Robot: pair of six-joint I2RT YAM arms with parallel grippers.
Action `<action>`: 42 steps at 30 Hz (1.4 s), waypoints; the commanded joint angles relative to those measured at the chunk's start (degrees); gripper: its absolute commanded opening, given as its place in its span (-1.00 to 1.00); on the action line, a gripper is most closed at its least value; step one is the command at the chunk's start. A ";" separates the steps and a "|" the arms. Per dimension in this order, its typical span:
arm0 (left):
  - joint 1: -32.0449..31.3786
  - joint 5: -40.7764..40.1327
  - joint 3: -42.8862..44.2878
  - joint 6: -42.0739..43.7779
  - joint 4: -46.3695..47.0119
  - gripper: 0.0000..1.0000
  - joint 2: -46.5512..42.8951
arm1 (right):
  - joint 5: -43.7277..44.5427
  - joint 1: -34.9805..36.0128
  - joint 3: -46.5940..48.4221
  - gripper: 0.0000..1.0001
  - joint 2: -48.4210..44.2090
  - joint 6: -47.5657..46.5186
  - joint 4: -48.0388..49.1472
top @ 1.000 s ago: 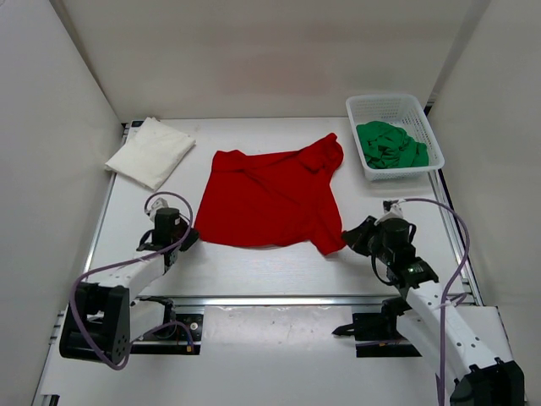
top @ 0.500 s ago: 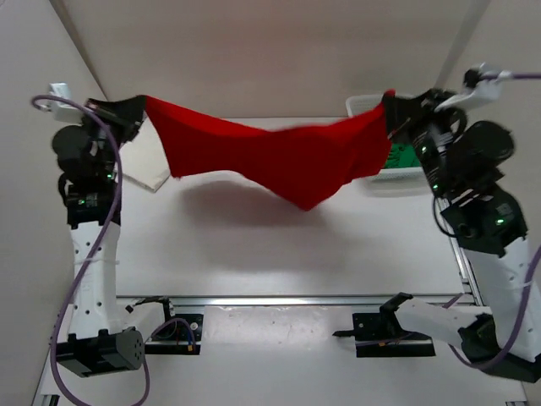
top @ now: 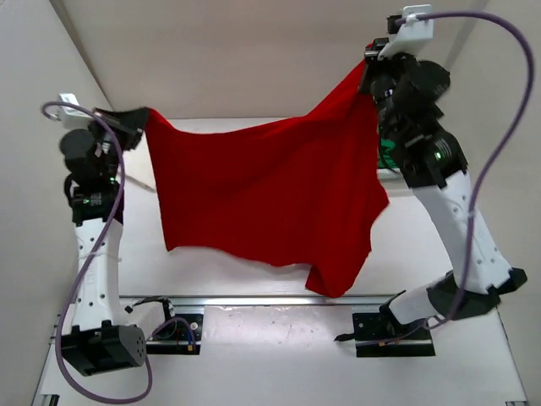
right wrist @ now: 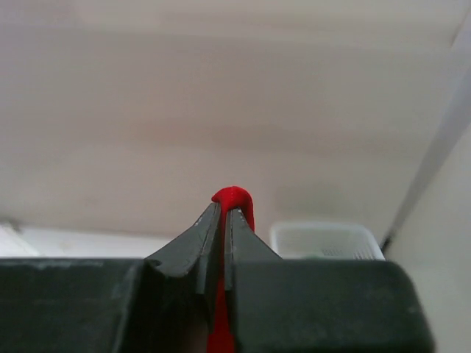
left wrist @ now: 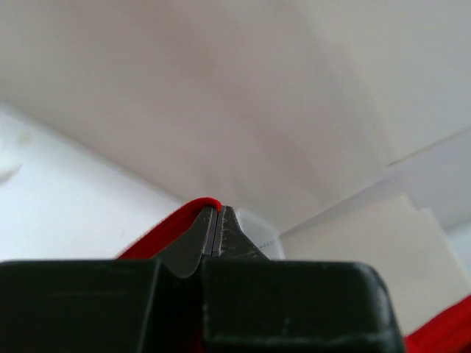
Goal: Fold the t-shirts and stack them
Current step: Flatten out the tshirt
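Note:
The red t-shirt's lower hem (top: pixel 232 252) is trailing toward the table's near edge. Both my grippers should therefore swing the hem toward the back wall (top: pixel 245 72), and then pull back and down.
The red t-shirt (top: pixel 262 194) hangs spread in the air between my two raised arms, its lower hem above the table's near part. My left gripper (top: pixel 142 118) is shut on its upper left corner. My right gripper (top: pixel 369 69), higher up, is shut on its upper right corner. In the left wrist view the gripper (left wrist: pixel 218 209) pinches red cloth (left wrist: pixel 169 224). In the right wrist view the gripper (right wrist: pixel 224 209) pinches a red fold (right wrist: pixel 234 197). A sliver of the green t-shirt (top: pixel 385 157) shows behind the right arm. The white t-shirt is partly hidden behind the left gripper.
The white lattice basket (right wrist: pixel 324 239) stands at the table's far right, mostly hidden behind the right arm in the top view. White enclosure walls stand close on the left, right and back. The arm bases sit on a rail (top: pixel 270 300) at the near edge.
The red t-shirt lay flat on the table a second ago. Both grippers took its corners and lifted it. Since half a second ago the right gripper rose higher and the shirt hangs fuller.

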 commanded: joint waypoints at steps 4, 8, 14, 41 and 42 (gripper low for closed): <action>-6.58 -8.82 -14.02 2.63 3.51 -1.00 4.85 | -34.77 -24.03 -4.36 -1.00 7.26 16.63 -6.28; -8.16 -10.13 -8.36 2.18 6.08 -1.00 17.14 | -39.45 -29.03 10.90 -1.00 25.25 16.45 -11.18; -9.06 -9.62 20.79 1.84 -0.68 -1.00 33.77 | -43.50 -33.35 29.11 -0.99 35.51 23.05 1.78; -3.60 -17.00 -38.15 7.02 10.55 -1.00 -1.34 | -40.69 -29.05 -73.24 -0.99 -22.91 29.35 13.34; -3.69 -17.17 -40.64 7.37 10.20 -1.00 -2.40 | -39.82 -27.65 -77.18 -1.00 -24.33 31.98 12.28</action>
